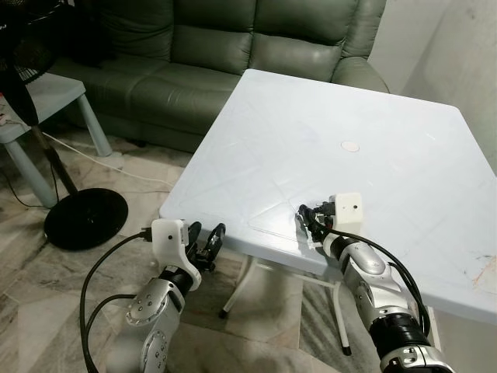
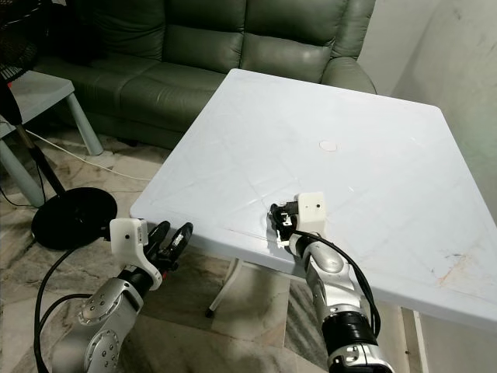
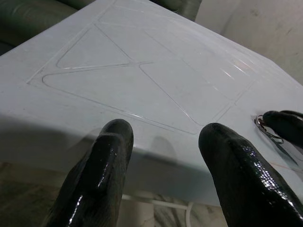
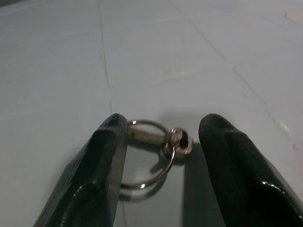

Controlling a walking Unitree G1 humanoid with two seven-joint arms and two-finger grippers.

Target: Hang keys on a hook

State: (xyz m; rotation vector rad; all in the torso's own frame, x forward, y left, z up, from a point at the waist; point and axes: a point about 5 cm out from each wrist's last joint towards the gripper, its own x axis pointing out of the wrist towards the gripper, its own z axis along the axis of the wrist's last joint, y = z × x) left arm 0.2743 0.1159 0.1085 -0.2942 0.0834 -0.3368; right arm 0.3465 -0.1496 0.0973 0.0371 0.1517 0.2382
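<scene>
The key ring [image 4: 173, 149] has its round wire [image 4: 137, 185] reaching past one black finger. Its loop should stick out open beside the fingers when I lift it.
A small metal ring with a short metal fitting [image 4: 152, 156] lies on the white table [image 1: 349, 101] near its front edge. My right gripper [image 1: 310, 217] rests low over the table there, open, one black finger on each side of the ring [image 3: 265, 125] without closing on it. My left gripper [image 1: 206, 243] is open and holds nothing. It hovers just above the table's front left edge, its fingers [image 3: 110, 156] pointing toward the tabletop.
A green sofa [image 1: 233, 54] stands behind the table. A standing fan with a round black base [image 1: 85, 217] and a pale side table [image 1: 46, 97] are on the left, with cables across the marble floor [image 1: 78, 256]. A wall [image 1: 458, 47] is at right.
</scene>
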